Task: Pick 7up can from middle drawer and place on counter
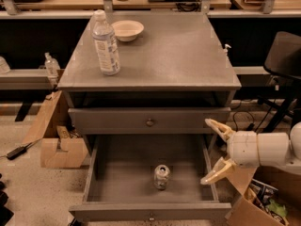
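Note:
The gripper's spread fingers are facing the upright 7up can, which stands clear of the drawer's sides, so the robot should go on lowering toward it until the fingers straddle the can's sides.
The 7up can stands upright on the floor of the open middle drawer, near its centre and toward the front. The drawer is pulled out below a shut drawer front with a round knob. The grey counter tops the cabinet. My gripper comes in from the right at the drawer's right wall, above and right of the can, apart from it. Its two pale fingers are spread wide and hold nothing.
A clear plastic bottle stands on the counter's front left, and a shallow white bowl on its back left. Cardboard boxes sit on the floor at the left and lower right. A black chair is at the right.

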